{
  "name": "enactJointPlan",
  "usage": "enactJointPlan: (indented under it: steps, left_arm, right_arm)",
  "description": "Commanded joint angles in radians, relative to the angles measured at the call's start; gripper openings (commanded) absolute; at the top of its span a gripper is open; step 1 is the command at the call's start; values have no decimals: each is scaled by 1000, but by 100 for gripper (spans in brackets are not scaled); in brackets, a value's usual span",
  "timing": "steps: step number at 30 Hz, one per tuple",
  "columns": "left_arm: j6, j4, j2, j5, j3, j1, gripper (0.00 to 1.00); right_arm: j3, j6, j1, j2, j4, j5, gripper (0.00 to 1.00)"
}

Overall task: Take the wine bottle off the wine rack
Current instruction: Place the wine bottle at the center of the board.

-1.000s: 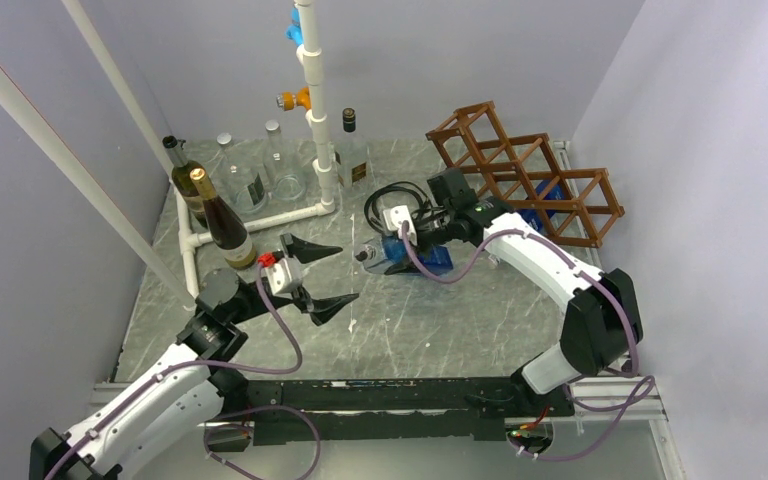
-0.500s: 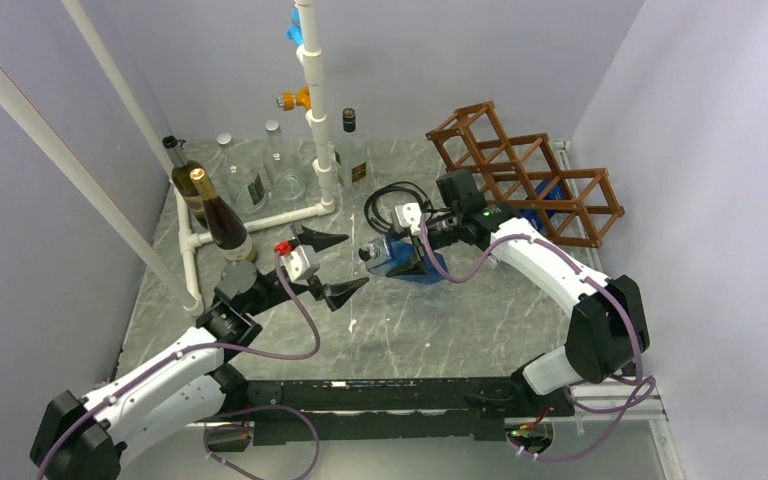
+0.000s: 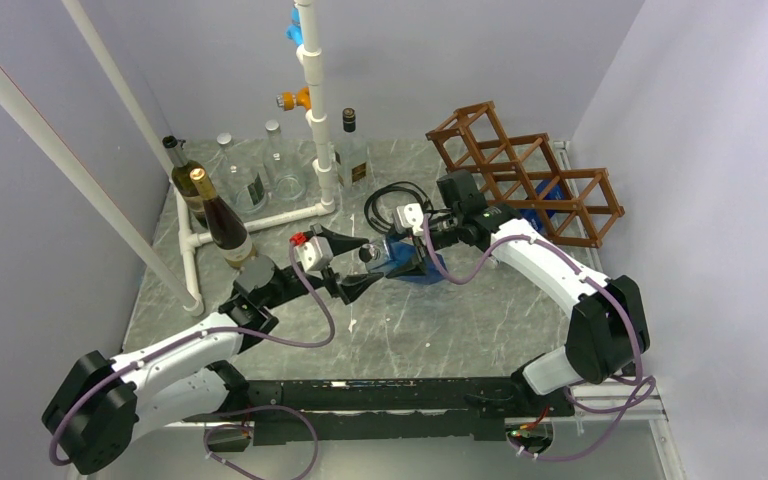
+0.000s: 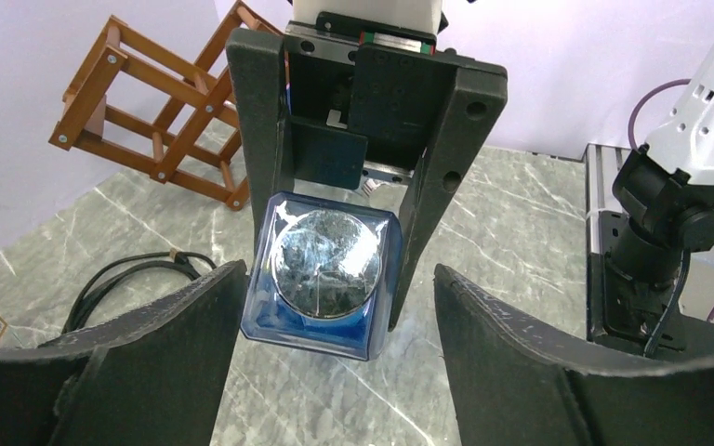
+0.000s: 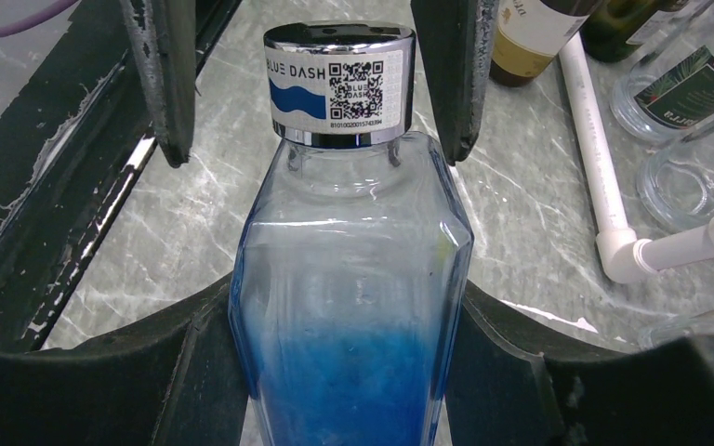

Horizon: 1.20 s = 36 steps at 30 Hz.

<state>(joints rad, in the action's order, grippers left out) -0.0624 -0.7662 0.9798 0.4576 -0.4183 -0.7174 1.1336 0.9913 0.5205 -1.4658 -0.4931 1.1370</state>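
Note:
The wine bottle [image 3: 394, 257] is lying almost level in my right gripper. My left gripper should hold the bottle's cap [image 3: 369, 257] while my right gripper grips the bottle's body again, more upright.
The wine bottle [image 3: 405, 260] is blue glass with a silver cap. It is held level over the table, clear of the reddish-brown wine rack [image 3: 525, 170], with its cap pointing left. My right gripper [image 3: 415, 262] is shut on its body, its fingers pressed on both sides in the right wrist view [image 5: 349, 293]. My left gripper [image 3: 362, 265] is open, its jaws on either side of the cap and apart from it. The left wrist view shows the cap end-on [image 4: 325, 263] between the open fingers [image 4: 186, 344], with the rack [image 4: 158, 102] behind.
Several upright bottles [image 3: 215, 215] stand at the back left around a white pipe frame [image 3: 315, 110]. A black cable [image 3: 392, 198] lies coiled behind the bottle. Something blue [image 3: 550, 195] shows inside the rack's lower cells. The right wall is close behind the rack.
My left gripper has moved right, begun to close, and now flanks the bottle's cap. My right gripper shifted slightly with the bottle and then held still.

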Motion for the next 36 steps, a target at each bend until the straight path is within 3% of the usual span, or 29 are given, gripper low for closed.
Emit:
enactJointPlan:
  steps: [1, 9, 21, 23, 26, 27, 36]
  left_arm:
    - [-44, -92, 18, 11, -47, -7, 77]
    - [-47, -117, 11, -19, -37, -12, 73]
    - [-27, -37, 16, 1, -73, -13, 44]
    - [-23, -22, 19, 10, -84, -14, 34]
    - [-10, 22, 25, 24, -113, -14, 2]
    - [-6, 44, 26, 25, -124, -14, 0]
    - [20, 208, -7, -32, -242, -14, 0]
  right_arm:
    - [6, 16, -7, 52, 51, 104, 0]
    - [5, 21, -11, 47, 47, 104, 0]
    - [5, 32, -20, 46, 36, 107, 0]
    - [5, 31, -21, 48, 36, 106, 0]
    - [1, 6, -25, 49, 58, 103, 0]
    - [-2, -5, -26, 50, 68, 104, 0]
    - [-35, -68, -31, 63, 127, 99, 64]
